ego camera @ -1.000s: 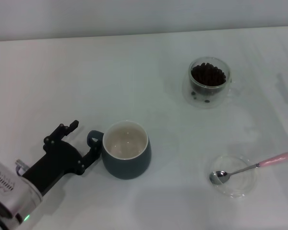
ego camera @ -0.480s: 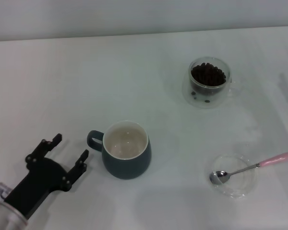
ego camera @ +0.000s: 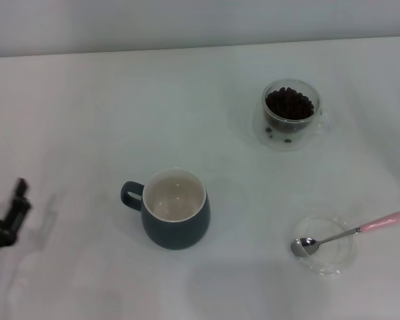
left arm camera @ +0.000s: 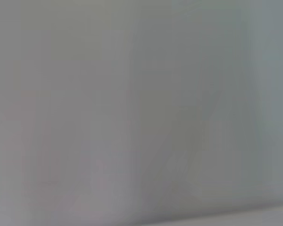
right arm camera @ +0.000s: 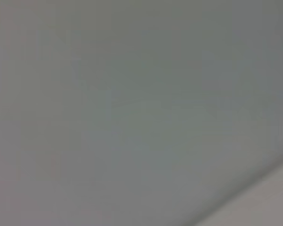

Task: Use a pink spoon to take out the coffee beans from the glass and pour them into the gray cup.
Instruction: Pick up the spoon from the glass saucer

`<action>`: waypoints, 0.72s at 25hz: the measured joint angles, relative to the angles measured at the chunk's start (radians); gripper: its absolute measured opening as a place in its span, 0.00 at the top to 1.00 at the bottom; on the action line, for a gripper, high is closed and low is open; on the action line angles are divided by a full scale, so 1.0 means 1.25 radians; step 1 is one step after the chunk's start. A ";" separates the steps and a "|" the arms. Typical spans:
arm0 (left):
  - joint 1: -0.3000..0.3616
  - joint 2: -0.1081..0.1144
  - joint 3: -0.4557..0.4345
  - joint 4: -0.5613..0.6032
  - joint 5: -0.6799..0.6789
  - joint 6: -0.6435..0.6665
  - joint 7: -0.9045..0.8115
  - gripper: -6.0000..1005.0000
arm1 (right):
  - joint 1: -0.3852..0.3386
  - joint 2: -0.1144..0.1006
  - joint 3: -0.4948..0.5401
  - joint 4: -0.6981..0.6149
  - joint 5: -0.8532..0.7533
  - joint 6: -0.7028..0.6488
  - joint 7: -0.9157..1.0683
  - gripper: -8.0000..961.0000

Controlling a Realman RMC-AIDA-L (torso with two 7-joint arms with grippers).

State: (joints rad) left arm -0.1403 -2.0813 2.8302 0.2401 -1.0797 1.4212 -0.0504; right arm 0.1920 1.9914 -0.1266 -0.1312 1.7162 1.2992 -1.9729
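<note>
The handle of the pink spoon sticks out past the clear dish's rim (ego camera: pixel 354 232), so the robot's right gripper should keep heading toward that handle (ego camera: pixel 385 222) until its fingers close around it.
In the head view the gray cup (ego camera: pixel 176 209) stands near the table's middle, empty, its handle pointing left. The glass (ego camera: pixel 290 113) with the coffee beans (ego camera: pixel 289 103) stands at the back right. The pink spoon (ego camera: pixel 347 233) lies at the front right, its metal bowl in a shallow clear dish (ego camera: pixel 327 245) and its pink handle pointing right. My left gripper (ego camera: pixel 7 217) shows only in part at the left edge, well left of the cup. My right gripper is out of view. Both wrist views show only a blank grey surface.
The white table (ego camera: pixel 120 113) runs to a pale wall at the back. The shallow clear dish sits near the table's front right.
My left gripper has let go of the cup's handle area and pulled back to the left, nearly out of the head view. The cup, glass and spoon have not moved.
</note>
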 joint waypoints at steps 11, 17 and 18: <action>-0.056 0.000 0.000 -0.020 -0.154 0.018 -0.001 0.26 | -0.159 0.003 -0.089 0.005 -0.045 0.143 0.227 0.15; -0.089 0.001 0.000 -0.030 -0.160 0.012 -0.001 0.26 | -0.155 0.009 -0.097 0.068 -0.133 0.156 0.220 0.15; -0.094 0.001 0.000 -0.030 -0.160 0.012 -0.001 0.26 | -0.151 0.009 -0.097 0.072 -0.148 0.154 0.220 0.15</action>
State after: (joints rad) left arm -0.2574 -2.0806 2.8302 0.2020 -1.2797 1.4357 -0.0513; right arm 0.0035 2.0024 -0.2478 -0.0414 1.5308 1.4917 -1.6985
